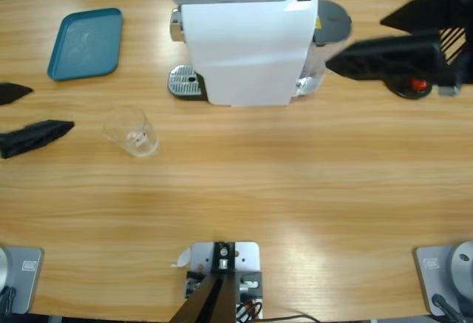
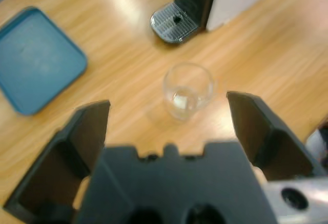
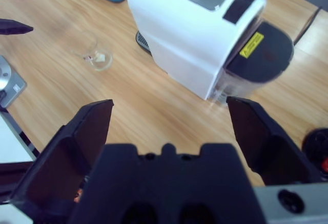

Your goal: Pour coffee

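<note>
The clear glass (image 1: 133,132) will stand upright on the flat metal drip tray (image 1: 185,81) when I carry it over, because the tray looks about as wide as the glass's base.
A small clear glass (image 1: 133,132) stands upright on the table, left of the middle. It looks clear inside, and no coffee shows in any view. My left gripper (image 1: 52,109) comes in from the left edge, open, a short way left of the glass. In the left wrist view the glass (image 2: 187,89) sits ahead of the jaws, between their lines and apart from both. My right gripper (image 1: 355,42) is open at the right end of the white coffee machine (image 1: 244,42), holding nothing. In the right wrist view the machine (image 3: 195,34) lies ahead.
The machine's metal drip tray (image 1: 185,83) sticks out at its left end, behind the glass. A blue tray (image 1: 85,42) lies at the back left. A black round object with a red part (image 1: 410,86) sits under the right arm.
</note>
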`<state>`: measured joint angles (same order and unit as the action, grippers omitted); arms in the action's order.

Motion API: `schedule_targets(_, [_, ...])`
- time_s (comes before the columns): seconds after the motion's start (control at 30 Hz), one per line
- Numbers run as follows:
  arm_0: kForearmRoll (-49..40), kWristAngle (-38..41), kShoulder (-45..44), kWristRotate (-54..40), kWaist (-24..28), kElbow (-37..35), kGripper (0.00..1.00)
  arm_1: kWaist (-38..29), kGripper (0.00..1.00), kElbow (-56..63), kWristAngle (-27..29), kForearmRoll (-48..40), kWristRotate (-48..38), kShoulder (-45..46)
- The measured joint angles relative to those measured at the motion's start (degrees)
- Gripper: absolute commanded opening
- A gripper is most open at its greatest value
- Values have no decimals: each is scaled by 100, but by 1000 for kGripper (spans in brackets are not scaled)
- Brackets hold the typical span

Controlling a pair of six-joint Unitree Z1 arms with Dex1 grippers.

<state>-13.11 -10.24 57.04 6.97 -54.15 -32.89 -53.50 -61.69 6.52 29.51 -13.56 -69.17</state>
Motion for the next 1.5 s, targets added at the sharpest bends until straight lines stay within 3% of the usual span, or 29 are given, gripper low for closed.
schedule_targets(0.23, [1772,212,247,10,-402,1471,1000,-8,1000,250,0,370,0,194])
schedule_targets(0.43, [2914,233,622,-152,-433,2031,1000,-9,1000,293,70,667,0,361])
schedule_targets(0.8, [4490,224,1894,-500,-437,2463,1000,-10,1000,697,287,709,-1,363])
schedule_targets(1.1, [4993,-15,2364,-525,-437,2542,1000,-10,1000,1063,305,709,-1,546])
schedule_targets(1.37, [6415,-42,3406,-525,-437,2727,1000,-10,1000,1099,305,698,-4,646])
schedule_targets(1.47, [6759,-175,3618,-525,-437,2803,981,-10,1000,1172,305,707,-32,745])
schedule_targets(1.5, [6812,-209,3637,-525,-437,2811,933,-10,1000,1214,305,714,-44,809])
